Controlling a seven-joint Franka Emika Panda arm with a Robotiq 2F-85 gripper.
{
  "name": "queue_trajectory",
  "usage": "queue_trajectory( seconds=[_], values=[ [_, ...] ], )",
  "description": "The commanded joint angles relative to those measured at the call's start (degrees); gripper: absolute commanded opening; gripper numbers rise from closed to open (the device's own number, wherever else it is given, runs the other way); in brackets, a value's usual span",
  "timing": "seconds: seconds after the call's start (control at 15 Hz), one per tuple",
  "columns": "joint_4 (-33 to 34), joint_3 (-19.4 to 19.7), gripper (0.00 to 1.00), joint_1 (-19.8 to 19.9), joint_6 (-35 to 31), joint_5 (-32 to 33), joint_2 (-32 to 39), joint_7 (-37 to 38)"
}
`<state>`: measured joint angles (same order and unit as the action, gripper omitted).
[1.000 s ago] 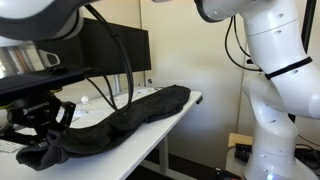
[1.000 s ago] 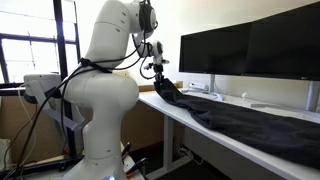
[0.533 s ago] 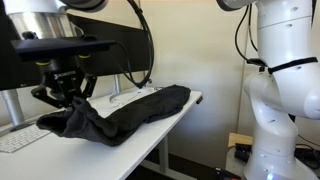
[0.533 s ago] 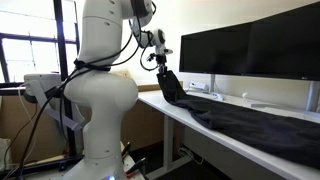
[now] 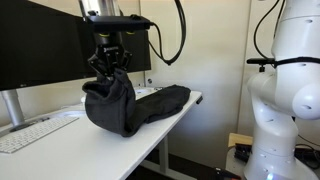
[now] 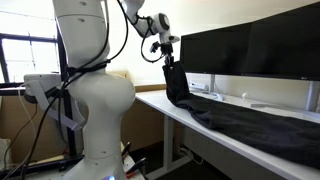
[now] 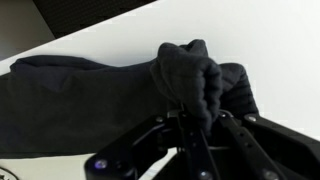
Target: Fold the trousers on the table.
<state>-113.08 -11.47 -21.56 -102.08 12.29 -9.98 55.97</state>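
Note:
The raised end of the trousers point(image 5: 114, 106) is hanging in a bunch next to the keyboard, so my gripper should raise it higher and bring it across to the trousers' far end point(image 5: 176, 95).
The black trousers point(image 5: 150, 105) lie along the white table point(image 5: 60, 145). My gripper point(image 5: 108, 72) is shut on one end of the trousers and holds it lifted above the table, so the cloth hangs down in a bunch point(image 5: 110, 105). In an exterior view the gripper point(image 6: 168, 62) holds the raised end point(image 6: 176, 85) near the table's end, and the rest of the trousers point(image 6: 250, 125) lies flat. In the wrist view the gripper point(image 7: 190, 115) pinches a bunched fold point(image 7: 188, 75), with the trousers stretching away to the left point(image 7: 70, 100).
Black monitors point(image 5: 40, 45) stand at the back of the table, also in an exterior view point(image 6: 250, 50). A white keyboard point(image 5: 30, 132) lies beside the trousers. The robot's white base point(image 5: 285, 90) stands next to the table's end.
My gripper has risen and carried the held end of the trousers along the table over the rest of the cloth. The held end now hangs higher.

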Motion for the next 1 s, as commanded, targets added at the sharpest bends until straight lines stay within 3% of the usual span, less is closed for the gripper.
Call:
queue_trajectory(
  seconds=[0.0, 0.27, 0.6, 0.93],
  values=[
    [-1.0, -2.8, 0.13, 3.6, 0.0, -0.6, -1.5, -0.9],
    [-2.5, -3.2, 0.13, 3.8, 0.0, -0.7, -2.9, -1.1],
    [-2.1, -5.6, 0.10, 4.8, -0.3, 0.5, 1.2, 2.4],
    [-0.9, -3.8, 0.10, 7.9, -0.8, 0.9, 0.4, 4.1]
  ],
)
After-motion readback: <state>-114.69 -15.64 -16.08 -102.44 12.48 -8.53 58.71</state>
